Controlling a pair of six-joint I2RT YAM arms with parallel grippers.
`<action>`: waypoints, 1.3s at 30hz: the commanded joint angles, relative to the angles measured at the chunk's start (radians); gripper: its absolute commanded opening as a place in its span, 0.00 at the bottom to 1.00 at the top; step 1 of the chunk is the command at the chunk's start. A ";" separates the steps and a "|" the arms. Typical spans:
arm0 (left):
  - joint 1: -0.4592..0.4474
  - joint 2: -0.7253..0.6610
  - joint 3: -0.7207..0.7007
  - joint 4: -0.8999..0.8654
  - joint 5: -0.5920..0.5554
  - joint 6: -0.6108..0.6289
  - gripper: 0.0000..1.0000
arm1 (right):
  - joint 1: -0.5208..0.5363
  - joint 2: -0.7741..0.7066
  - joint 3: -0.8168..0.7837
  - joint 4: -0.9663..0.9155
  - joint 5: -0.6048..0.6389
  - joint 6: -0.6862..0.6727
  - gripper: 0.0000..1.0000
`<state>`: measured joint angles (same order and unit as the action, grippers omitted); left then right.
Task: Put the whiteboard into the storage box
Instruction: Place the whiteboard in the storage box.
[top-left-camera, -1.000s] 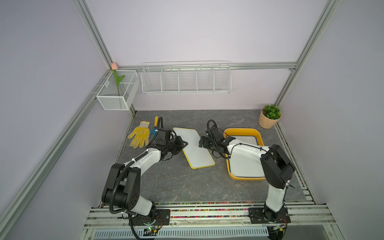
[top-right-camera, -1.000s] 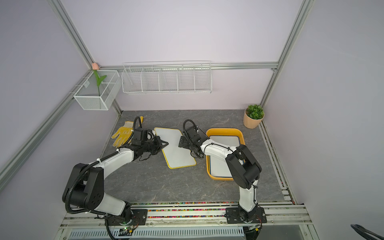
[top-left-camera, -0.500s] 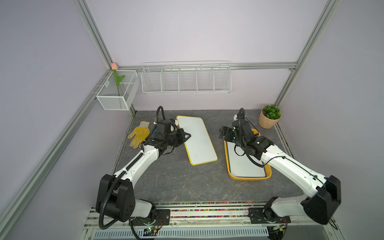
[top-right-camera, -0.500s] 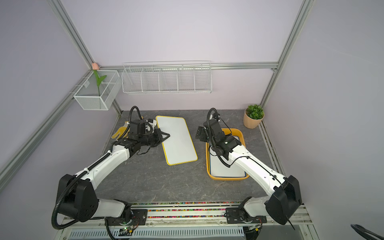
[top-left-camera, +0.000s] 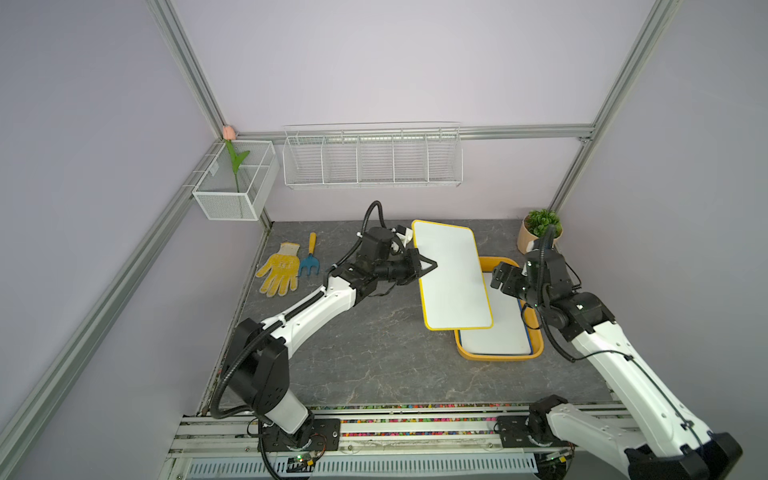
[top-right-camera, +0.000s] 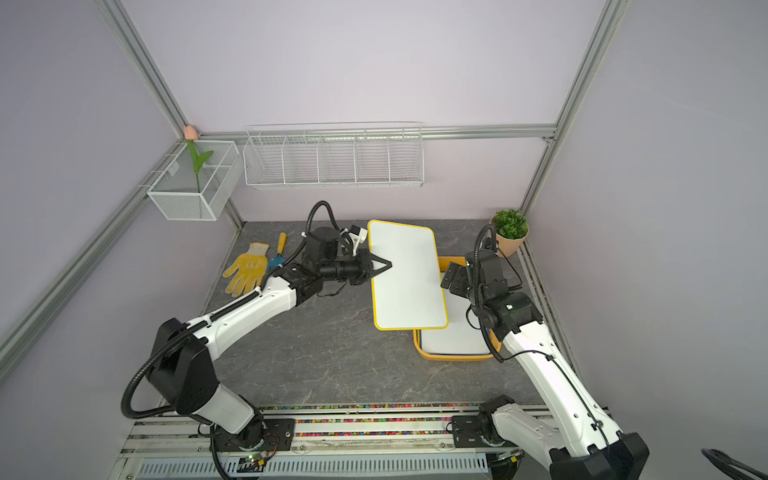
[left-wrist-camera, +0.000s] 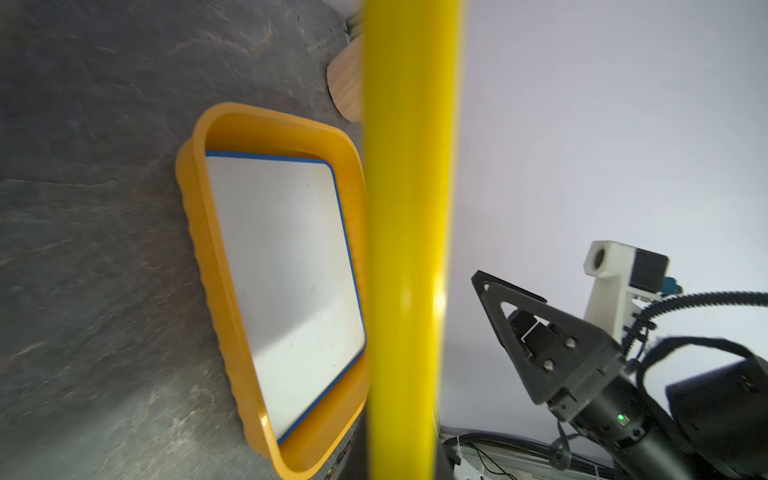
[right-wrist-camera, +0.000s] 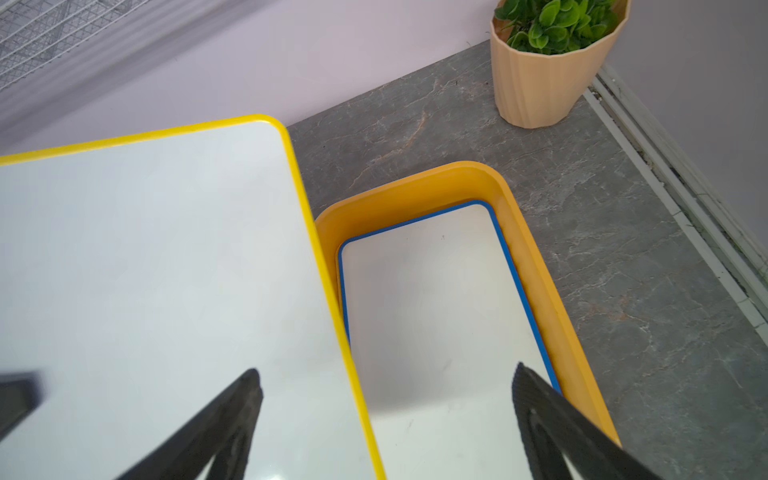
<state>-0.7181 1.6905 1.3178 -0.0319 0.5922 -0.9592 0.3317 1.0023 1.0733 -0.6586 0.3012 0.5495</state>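
Note:
The yellow-framed whiteboard (top-left-camera: 454, 280) lies lengthwise along the storage box, so my left gripper should keep moving it over and down until it rests on the blue-framed whiteboard (top-left-camera: 504, 334).
A white whiteboard (top-left-camera: 451, 274) (top-right-camera: 407, 274) with a yellow frame hangs roughly level in the air. My left gripper (top-left-camera: 430, 264) (top-right-camera: 384, 264) is shut on its left long edge. The board's right side overlaps the left wall of the orange-yellow storage box (top-left-camera: 498, 356) (top-right-camera: 453, 356) (left-wrist-camera: 195, 199) (right-wrist-camera: 532, 249). A blue-framed whiteboard (top-left-camera: 503, 332) (left-wrist-camera: 286, 270) (right-wrist-camera: 436, 311) lies flat in that box. My right gripper (top-left-camera: 500, 280) (top-right-camera: 451, 280) (right-wrist-camera: 384, 374) stands open above the box's far end, beside the held board's right edge, gripping nothing.
A yellow glove (top-left-camera: 280, 270) and a blue hand rake (top-left-camera: 309, 259) lie at the table's back left. A potted plant (top-left-camera: 538, 232) (right-wrist-camera: 540, 83) stands at the back right, close to the right arm. A wire rack (top-left-camera: 372, 160) and a mesh basket (top-left-camera: 237, 183) hang on the walls.
My left gripper has lifted the yellow-framed whiteboard off the table and carried it right, over the box's left wall. The right arm has swung right, to above the box's far end.

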 joint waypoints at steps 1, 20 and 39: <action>-0.052 0.103 0.078 0.145 0.016 -0.095 0.00 | -0.033 -0.017 -0.013 -0.066 -0.043 -0.037 0.96; -0.172 0.472 0.285 0.263 -0.040 -0.247 0.00 | -0.106 -0.039 -0.048 -0.066 -0.130 -0.072 0.96; -0.182 0.533 0.423 -0.061 -0.086 -0.133 0.60 | -0.111 -0.018 -0.110 -0.026 -0.165 -0.051 0.95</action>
<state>-0.8932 2.2326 1.6863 0.0074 0.5186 -1.1366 0.2283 0.9848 0.9833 -0.7113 0.1486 0.4942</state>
